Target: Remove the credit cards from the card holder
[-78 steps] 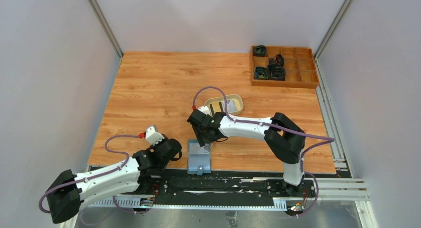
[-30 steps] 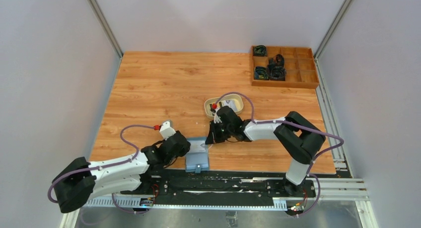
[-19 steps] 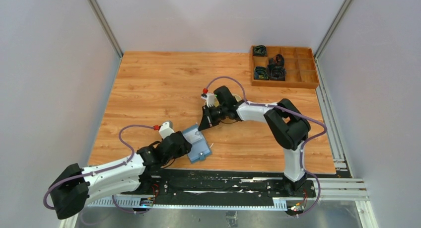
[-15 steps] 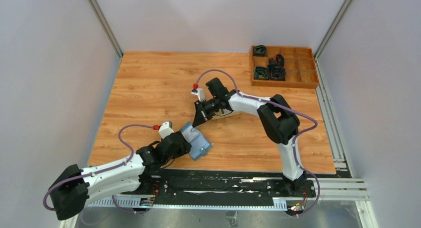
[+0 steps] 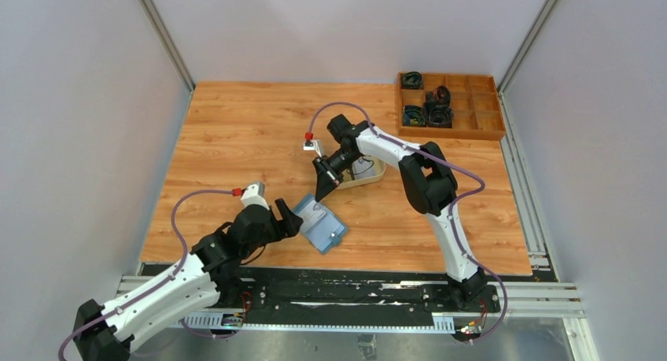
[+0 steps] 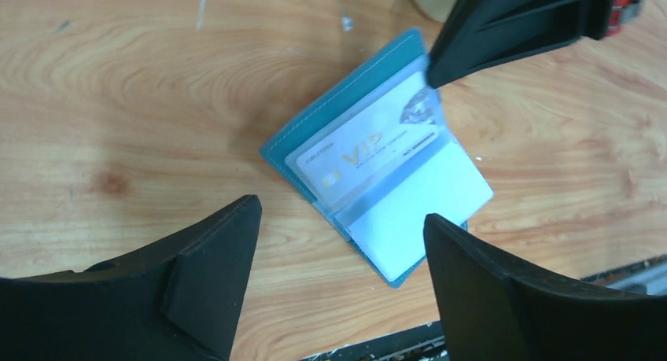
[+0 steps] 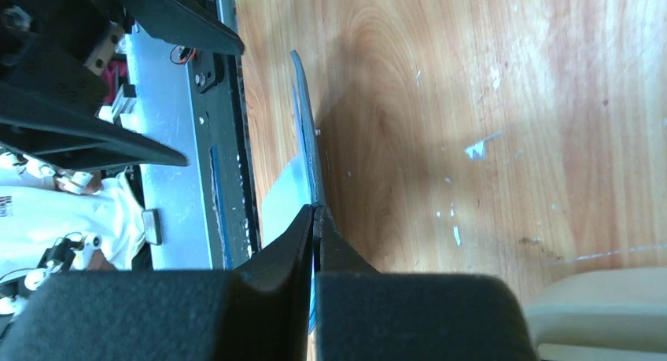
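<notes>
The card holder's far corner point(image 6: 412, 45) is between the closed fingers of my right gripper, so my left gripper should pinch the holder's near edge point(image 6: 274, 151) before my right gripper goes for the card.
The teal card holder point(image 5: 324, 227) lies open and askew near the table's front edge. In the left wrist view the card holder point(image 6: 315, 133) shows a whitish credit card point(image 6: 366, 150) marked VIP behind a clear sleeve, with a pale pocket point(image 6: 421, 211) below it. My right gripper point(image 5: 319, 197) is shut on the holder's far corner. In the right wrist view the right gripper point(image 7: 315, 211) pinches the thin teal flap point(image 7: 303, 125), seen edge-on. My left gripper point(image 6: 340, 211) stands open just short of the holder's near side, touching nothing.
A beige oval tray point(image 5: 368, 174) sits right behind the right gripper, its rim point(image 7: 598, 314) showing at the right wrist view's lower corner. A wooden compartment box point(image 5: 450, 105) with dark items stands at the back right. The black rail point(image 5: 354, 286) runs along the front edge.
The right gripper swung back and left with the holder's corner pinched, and the holder turned from square to slanted. The left gripper opened and rose.
</notes>
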You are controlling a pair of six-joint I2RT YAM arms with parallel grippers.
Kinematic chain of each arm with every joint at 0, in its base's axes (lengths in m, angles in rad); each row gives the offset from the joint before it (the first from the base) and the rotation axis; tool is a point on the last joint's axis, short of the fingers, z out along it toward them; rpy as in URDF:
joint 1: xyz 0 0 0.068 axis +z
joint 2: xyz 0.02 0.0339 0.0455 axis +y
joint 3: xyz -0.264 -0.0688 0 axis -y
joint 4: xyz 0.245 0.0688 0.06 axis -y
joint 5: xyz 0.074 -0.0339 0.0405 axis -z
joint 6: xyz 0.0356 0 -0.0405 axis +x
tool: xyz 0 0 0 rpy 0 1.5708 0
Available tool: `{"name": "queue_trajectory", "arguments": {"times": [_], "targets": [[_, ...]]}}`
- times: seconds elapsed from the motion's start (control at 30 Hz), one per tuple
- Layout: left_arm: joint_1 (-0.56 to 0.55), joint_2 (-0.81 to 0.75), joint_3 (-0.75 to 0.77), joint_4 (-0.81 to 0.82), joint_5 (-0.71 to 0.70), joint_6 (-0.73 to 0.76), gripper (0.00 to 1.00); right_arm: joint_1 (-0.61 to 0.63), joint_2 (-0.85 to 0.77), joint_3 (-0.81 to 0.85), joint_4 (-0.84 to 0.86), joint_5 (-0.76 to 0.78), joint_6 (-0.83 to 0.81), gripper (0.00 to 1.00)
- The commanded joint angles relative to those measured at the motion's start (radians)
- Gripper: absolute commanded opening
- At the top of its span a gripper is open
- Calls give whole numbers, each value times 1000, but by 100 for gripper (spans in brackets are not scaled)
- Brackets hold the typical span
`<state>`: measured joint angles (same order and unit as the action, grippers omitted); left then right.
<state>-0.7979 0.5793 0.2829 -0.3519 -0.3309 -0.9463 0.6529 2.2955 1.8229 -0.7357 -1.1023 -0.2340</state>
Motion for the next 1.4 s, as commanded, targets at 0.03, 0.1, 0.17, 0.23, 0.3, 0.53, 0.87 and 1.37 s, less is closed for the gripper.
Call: {"name": "queue_trajectory", "arguments": {"times": [0.03, 0.1, 0.17, 0.23, 0.3, 0.53, 0.87, 1.37], "targets": [[25, 20, 70, 11, 130, 196, 88, -25, 41, 64, -240, -52, -176, 0], [53, 55, 54, 76, 218, 228, 89, -29, 54, 89, -301, -70, -227, 0], [93, 84, 38, 126, 297, 249, 89, -32, 65, 111, -375, -92, -296, 0], [130, 103, 33, 149, 351, 275, 89, -37, 72, 124, -447, -102, -376, 0], [153, 117, 39, 157, 379, 302, 89, -42, 77, 130, -501, -109, -425, 0], [235, 242, 28, 290, 537, 343, 89, -38, 133, 217, -731, -169, -636, 0], [249, 421, 67, 476, 781, 387, 56, -35, 166, 233, -771, -179, -675, 0], [300, 390, 22, 540, 862, 357, 38, -35, 191, 230, -785, -193, -701, 0]]}}
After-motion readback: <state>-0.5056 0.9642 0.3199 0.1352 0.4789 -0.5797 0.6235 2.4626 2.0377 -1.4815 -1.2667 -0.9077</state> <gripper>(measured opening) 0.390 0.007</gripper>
